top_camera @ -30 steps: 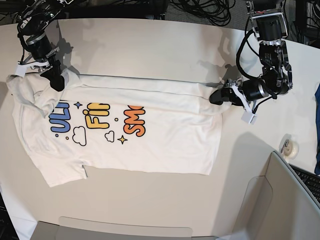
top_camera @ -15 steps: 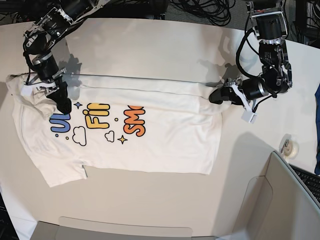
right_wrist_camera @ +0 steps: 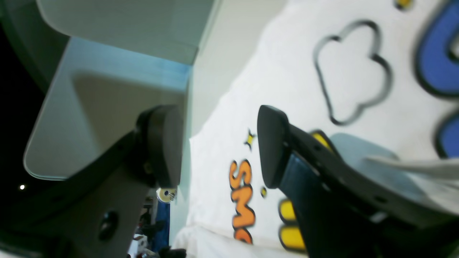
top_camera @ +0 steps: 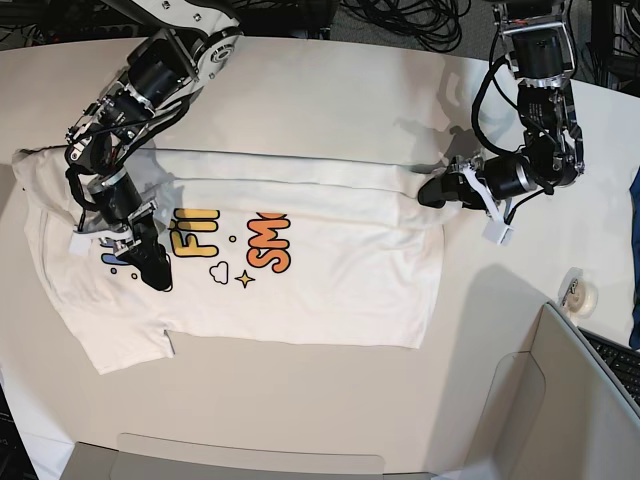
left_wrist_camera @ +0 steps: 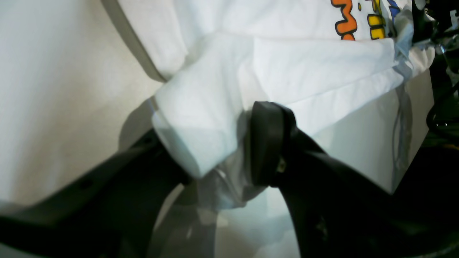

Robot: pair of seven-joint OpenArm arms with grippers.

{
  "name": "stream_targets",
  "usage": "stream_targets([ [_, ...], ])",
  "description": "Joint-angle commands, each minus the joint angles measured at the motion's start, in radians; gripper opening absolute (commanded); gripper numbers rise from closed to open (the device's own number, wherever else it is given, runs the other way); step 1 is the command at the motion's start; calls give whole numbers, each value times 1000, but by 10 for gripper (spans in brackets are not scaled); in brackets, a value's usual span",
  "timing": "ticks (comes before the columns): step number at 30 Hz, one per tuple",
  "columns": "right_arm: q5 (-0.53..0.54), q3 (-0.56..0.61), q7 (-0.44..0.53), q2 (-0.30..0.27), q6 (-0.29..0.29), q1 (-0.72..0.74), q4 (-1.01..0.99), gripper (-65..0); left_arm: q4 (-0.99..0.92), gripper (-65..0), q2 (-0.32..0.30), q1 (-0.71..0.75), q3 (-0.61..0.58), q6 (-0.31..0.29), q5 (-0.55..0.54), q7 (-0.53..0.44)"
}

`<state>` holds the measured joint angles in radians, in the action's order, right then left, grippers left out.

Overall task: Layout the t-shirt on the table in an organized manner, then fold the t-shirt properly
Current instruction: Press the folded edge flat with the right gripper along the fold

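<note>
My gripper will pull the folded near edge [top_camera: 300,176] toward my base, and the whole white t-shirt should slide along flat together with its fold, because its body [top_camera: 345,285] is spread out smoothly.
The white t-shirt [top_camera: 320,270] with its colourful lettering lies flat on the table [top_camera: 330,90], its far long edge folded over toward the print. My left gripper [top_camera: 432,193] sits at the folded corner on the shirt's right end. In the left wrist view the fingers [left_wrist_camera: 269,143] of that gripper [left_wrist_camera: 215,150] stand apart, open, with the folded t-shirt [left_wrist_camera: 304,64] corner lying loosely between them. My right gripper [top_camera: 158,275] hovers over the blue lettering at the shirt's left. In the right wrist view this gripper [right_wrist_camera: 218,143] is open, nothing between its fingers, the t-shirt [right_wrist_camera: 287,71] print below.
A roll of tape [top_camera: 581,293] lies on the table at the right. A grey panel [top_camera: 560,400] with a keyboard [top_camera: 615,360] stands at the front right. Dark blue cloth [top_camera: 635,200] shows at the right edge. Cables lie beyond the table's far edge.
My right arm has swung from the shirt's far-left sleeve down over the blue lettering, leaving the sleeve flat. The left arm has stayed at the folded corner.
</note>
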<state>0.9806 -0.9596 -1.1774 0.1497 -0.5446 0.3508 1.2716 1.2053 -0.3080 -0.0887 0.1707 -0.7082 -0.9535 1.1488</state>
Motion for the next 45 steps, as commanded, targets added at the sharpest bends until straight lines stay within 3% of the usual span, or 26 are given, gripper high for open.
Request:
stream_targets([
  [1, 28, 4, 11, -11, -9, 44, 4, -320, -2, -423, -6, 17, -7, 10, 77, 72],
  [6, -9, 11, 9, -17, -9, 133, -31, -320, -2, -423, -6, 22, -7, 10, 77, 70],
  [11, -2, 92, 4, -17, -9, 146, -25, -320, -2, -423, -6, 23, -7, 10, 77, 70],
  [20, 113, 202, 4, -20, -9, 47, 69, -320, -2, -423, -6, 43, -7, 10, 74, 70],
  [24, 114, 210, 4, -65, -9, -32, 194, -320, -2, -423, -6, 43, -7, 10, 75, 70],
  [33, 114, 201, 7, -230, -9, -315, 524, -320, -2, -423, -9, 37, -7, 10, 75, 70],
  [45, 108, 38, 4, -341, -9, -533, 557, -320, 46, -424, -43, -13, -3, 10, 77, 78],
])
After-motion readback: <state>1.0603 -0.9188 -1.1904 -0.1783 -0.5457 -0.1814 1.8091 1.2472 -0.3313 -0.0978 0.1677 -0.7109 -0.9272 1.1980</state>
